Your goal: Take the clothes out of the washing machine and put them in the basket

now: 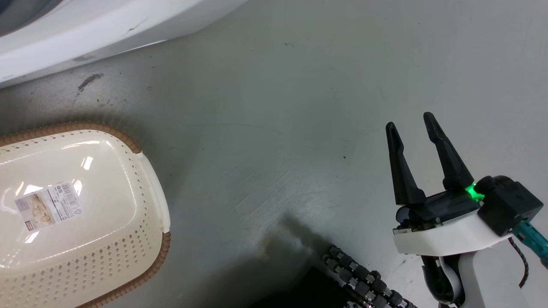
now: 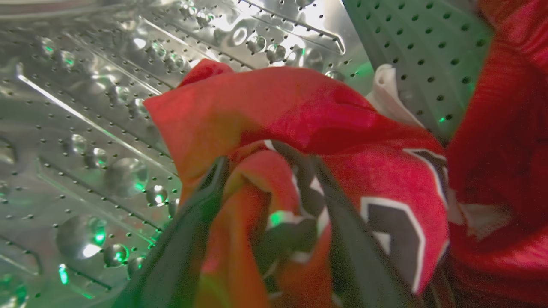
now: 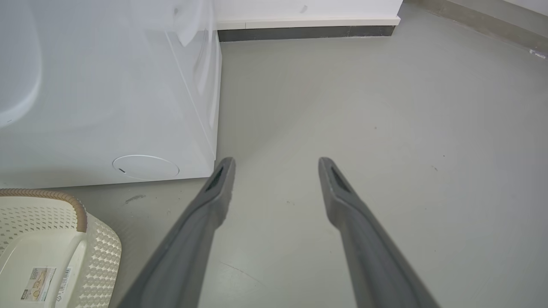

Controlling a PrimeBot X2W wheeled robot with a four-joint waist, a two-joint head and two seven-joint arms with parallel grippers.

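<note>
I expect the lettered red garment (image 2: 313, 154) to drag a white end along when I pull it out, because white cloth (image 2: 388, 91) sticks out behind it.
Inside the washing machine's shiny perforated drum (image 2: 98, 111), my left gripper (image 2: 268, 166) stands open, its two dark fingers pushed into a bunched red garment (image 2: 278, 102) with black-and-white lettering; a fold of that cloth lies between them. A second red garment (image 2: 501, 154) lies at the right. The cream basket (image 1: 150, 184) with a brown rim sits on the floor at the left, holding nothing but a label sticker; its corner (image 3: 81, 209) also appears in the right wrist view. My right gripper (image 1: 410, 121) hangs open and empty over bare floor, right of the basket.
The washing machine's white body (image 1: 85, 34) runs along the top left, and its front corner (image 3: 171, 107) stands just behind the basket. Grey floor (image 3: 385, 128) stretches to a white wall base at the back. My dark wheeled base (image 1: 364, 282) is at the bottom.
</note>
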